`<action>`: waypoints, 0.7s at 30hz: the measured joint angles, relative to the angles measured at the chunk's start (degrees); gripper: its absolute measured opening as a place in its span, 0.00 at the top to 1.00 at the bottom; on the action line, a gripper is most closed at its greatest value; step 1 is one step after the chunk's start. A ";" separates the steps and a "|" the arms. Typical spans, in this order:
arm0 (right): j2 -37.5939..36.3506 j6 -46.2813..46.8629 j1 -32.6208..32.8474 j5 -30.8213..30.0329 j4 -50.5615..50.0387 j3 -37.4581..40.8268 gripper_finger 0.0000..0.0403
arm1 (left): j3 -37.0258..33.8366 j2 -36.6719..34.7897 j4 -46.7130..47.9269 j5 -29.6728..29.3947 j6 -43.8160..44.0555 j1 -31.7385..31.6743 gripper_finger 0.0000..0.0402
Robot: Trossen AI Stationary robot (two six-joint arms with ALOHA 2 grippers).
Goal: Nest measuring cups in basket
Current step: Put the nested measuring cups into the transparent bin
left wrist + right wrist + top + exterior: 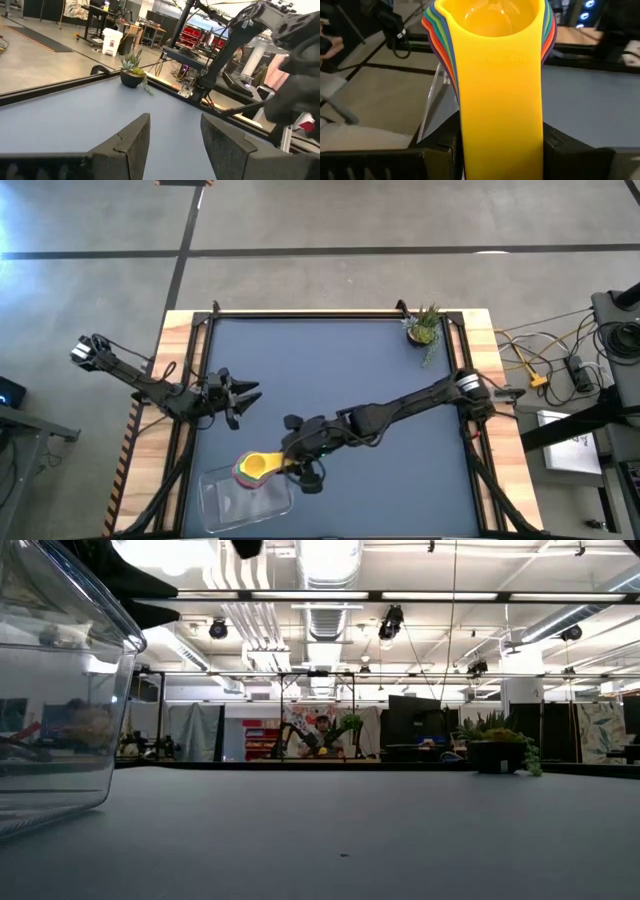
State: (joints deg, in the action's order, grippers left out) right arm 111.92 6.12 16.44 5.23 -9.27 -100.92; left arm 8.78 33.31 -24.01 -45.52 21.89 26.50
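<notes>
I should keep moving my right gripper in and down, since the nested cups' bowls are going first over the open basket, and let go of the stack on the basket's bottom.
The measuring cups are nested in one stack, yellow innermost, with red, orange, purple, blue and green rims showing around it in the right wrist view. My right gripper is shut on the stack's handles, holding the bowls above the far edge of the clear basket. The basket stands on its base near the table's near-left edge; its wall fills the low view's left. My left gripper hovers open over the table's left part, touching nothing. My right gripper pinches the stacked handles between its two fingers, one on each side edge, near their free ends. The fingers come level from the table's right, along the handles. The stack is lifted clear, bowls pointing toward the table's left over the basket.
A small potted green plant stands at the table's far right corner. The blue table top lies bare between the arms and the far edge. Raised rails border the table.
</notes>
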 joint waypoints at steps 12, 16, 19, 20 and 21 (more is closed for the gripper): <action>19.80 -0.42 0.18 6.65 -9.63 -23.57 0.68 | 0.00 -2.39 2.65 -0.38 0.02 0.02 0.60; 24.29 -0.21 0.18 8.73 -12.08 -29.86 0.68 | 0.00 -2.89 3.52 -0.39 0.16 0.02 0.60; 26.97 -0.30 0.18 9.07 -13.70 -33.32 0.68 | 0.00 -3.09 4.13 -0.39 0.67 0.02 0.60; 27.68 -0.20 0.18 9.61 -13.70 -34.00 0.68 | 0.00 -3.14 4.35 -0.41 0.90 0.02 0.60; 28.29 -0.09 0.18 9.98 -13.66 -34.19 0.68 | 0.00 -3.14 4.58 -0.40 1.01 0.02 0.60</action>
State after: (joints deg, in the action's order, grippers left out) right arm 140.21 6.03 16.62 15.21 -22.93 -135.11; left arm 8.78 30.17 -19.43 -45.92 22.90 26.52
